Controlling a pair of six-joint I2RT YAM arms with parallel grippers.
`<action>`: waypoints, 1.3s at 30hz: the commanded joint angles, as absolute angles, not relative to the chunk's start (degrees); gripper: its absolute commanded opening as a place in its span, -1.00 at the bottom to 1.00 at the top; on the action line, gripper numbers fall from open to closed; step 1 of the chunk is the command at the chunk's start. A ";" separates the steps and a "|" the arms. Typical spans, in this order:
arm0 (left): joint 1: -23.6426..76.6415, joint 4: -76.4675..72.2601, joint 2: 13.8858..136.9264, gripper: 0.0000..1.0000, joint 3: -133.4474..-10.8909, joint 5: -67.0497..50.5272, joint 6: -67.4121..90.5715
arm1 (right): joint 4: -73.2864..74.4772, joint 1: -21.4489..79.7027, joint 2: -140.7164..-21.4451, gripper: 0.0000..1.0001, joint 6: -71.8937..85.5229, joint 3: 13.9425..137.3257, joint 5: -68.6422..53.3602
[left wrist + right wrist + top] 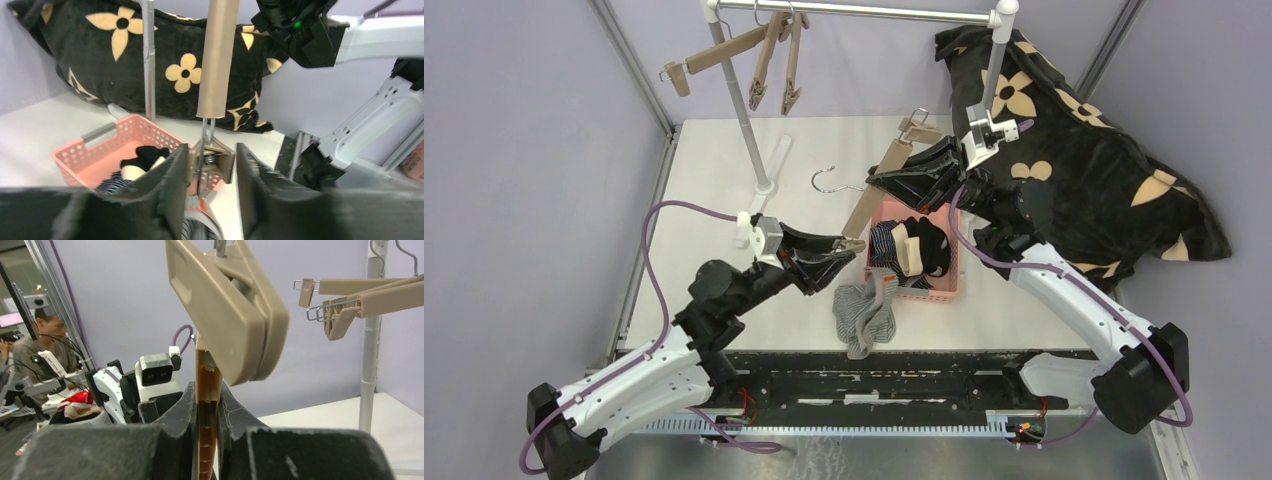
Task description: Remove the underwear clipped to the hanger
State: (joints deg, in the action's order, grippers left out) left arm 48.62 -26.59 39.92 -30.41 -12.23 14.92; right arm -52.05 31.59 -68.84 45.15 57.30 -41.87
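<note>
My right gripper is holding the hanger's bar, so my left gripper should go from the lower clip (852, 245) to the bar (862, 214) to free my right gripper for the underwear.
My right gripper (880, 177) is shut on the bar of a beige plastic hanger (862, 207) and holds it slanted over the table; the bar stands between its jaws in the right wrist view (207, 371). My left gripper (852, 246) is open around the hanger's lower clip (214, 161), with the left finger touching it and a gap on the right. The grey-and-white striped underwear (864, 310) is off that clip and lies on the table, and it also shows in the left wrist view (200, 222). The navy striped pair (884, 245) and the black pair with beige waistband (921, 247) lie in a pink basket (929, 290).
A rack (744, 100) stands at the back with more empty clip hangers (774, 55) on its rail. The held hanger's wire hook (827, 180) sticks out from its bar above the table. The big black flower-print cushion (1084, 170) fills the back right, behind the basket.
</note>
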 commanded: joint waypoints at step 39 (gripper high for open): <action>48.47 -28.96 50.55 -0.41 -44.12 -16.17 11.19 | -53.67 31.51 -66.85 -0.98 43.48 57.50 -41.48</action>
